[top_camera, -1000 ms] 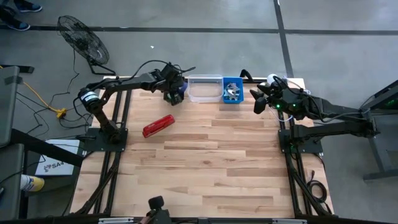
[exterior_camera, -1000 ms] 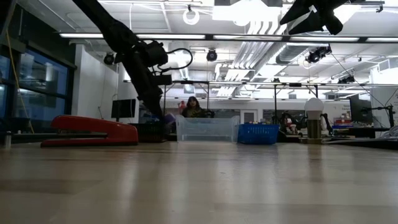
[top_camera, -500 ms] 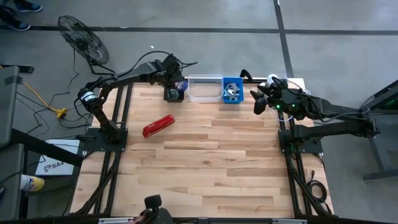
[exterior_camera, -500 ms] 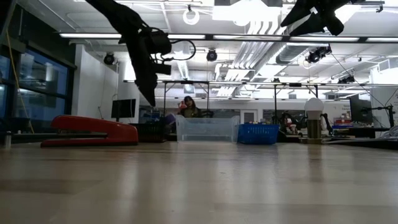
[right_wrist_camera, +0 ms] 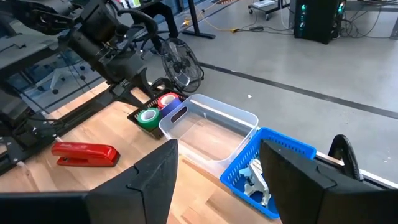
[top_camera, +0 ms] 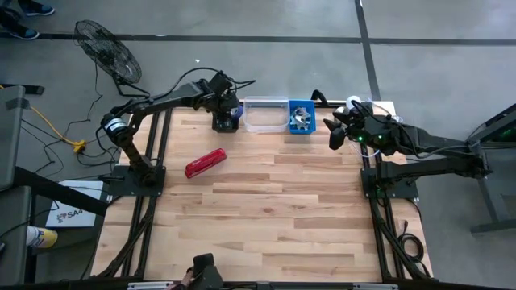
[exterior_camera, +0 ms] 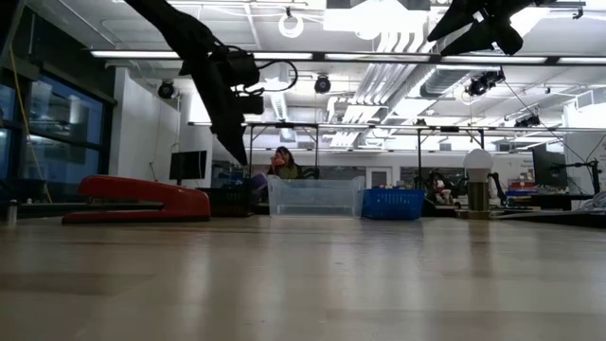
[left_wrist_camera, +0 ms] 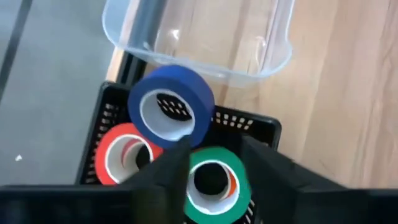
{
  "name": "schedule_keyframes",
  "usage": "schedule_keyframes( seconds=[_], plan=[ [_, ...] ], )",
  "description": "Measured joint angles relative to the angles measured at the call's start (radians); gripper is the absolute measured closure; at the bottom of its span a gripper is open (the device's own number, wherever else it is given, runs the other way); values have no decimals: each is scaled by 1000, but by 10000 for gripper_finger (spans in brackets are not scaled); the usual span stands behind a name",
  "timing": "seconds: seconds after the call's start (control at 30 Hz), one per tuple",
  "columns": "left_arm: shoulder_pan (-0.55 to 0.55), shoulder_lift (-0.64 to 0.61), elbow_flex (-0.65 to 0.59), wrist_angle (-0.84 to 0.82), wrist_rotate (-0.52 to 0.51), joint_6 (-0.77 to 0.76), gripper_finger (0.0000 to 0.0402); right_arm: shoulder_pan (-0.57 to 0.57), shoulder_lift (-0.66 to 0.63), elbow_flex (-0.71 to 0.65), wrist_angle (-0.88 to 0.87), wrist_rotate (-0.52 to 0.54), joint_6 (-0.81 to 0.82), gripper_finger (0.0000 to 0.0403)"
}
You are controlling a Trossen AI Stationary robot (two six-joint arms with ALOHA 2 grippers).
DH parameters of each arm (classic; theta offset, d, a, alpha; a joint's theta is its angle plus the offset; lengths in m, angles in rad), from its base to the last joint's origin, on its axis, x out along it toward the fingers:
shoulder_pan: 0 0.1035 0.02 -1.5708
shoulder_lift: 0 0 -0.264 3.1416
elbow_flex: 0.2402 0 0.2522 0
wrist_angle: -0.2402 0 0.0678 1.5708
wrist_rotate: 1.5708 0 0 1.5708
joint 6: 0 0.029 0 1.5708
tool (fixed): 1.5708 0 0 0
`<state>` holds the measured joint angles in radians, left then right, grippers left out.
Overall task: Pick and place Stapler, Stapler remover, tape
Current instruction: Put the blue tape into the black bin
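Next, I lift the blue roll (left_wrist_camera: 186, 79) with my left gripper and put it on the red and green rolls (left_wrist_camera: 213, 155), because the blue roll leans over the black basket's far rim.
The red stapler (top_camera: 205, 163) lies flat on the table's left half, also seen in the low view (exterior_camera: 137, 199). A black basket (left_wrist_camera: 249, 121) at the far edge holds a red roll (left_wrist_camera: 121, 158) and a green roll (left_wrist_camera: 214, 183) of tape. A blue roll (left_wrist_camera: 171, 109) rests on top of those two. My left gripper (left_wrist_camera: 214, 165) hangs open above this basket, touching nothing. Metal staple removers lie in the blue basket (top_camera: 301, 118). My right gripper (right_wrist_camera: 217, 180) waits open at the far right, raised off the table.
A clear plastic bin (top_camera: 265, 114) stands between the black basket and the blue basket (right_wrist_camera: 267, 168) along the far edge. The middle and near part of the wooden table (top_camera: 274, 217) is bare board. A person sits in the room beyond the far edge.
My left gripper has risen from down at the black basket to well above it. The blue roll has stayed behind on the basket. The right arm has kept still.
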<state>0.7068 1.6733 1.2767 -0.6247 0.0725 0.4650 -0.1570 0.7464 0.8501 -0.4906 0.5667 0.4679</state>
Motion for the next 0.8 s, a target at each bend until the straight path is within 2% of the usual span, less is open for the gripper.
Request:
schedule_keyframes(
  seconds=[0.17,0.27,0.4,0.8],
  plan=[
    [16,0,-38,66,54,1,154,0,0,0,-7,-16,2,186],
    [16,0,-62,111,76,1,124,0,0,0,-7,-17,3,187],
    [13,0,-88,174,78,1,124,0,0,0,-7,-17,3,186],
    [14,47,-103,221,91,-9,193,0,0,0,-7,-17,3,187]
  ],
)
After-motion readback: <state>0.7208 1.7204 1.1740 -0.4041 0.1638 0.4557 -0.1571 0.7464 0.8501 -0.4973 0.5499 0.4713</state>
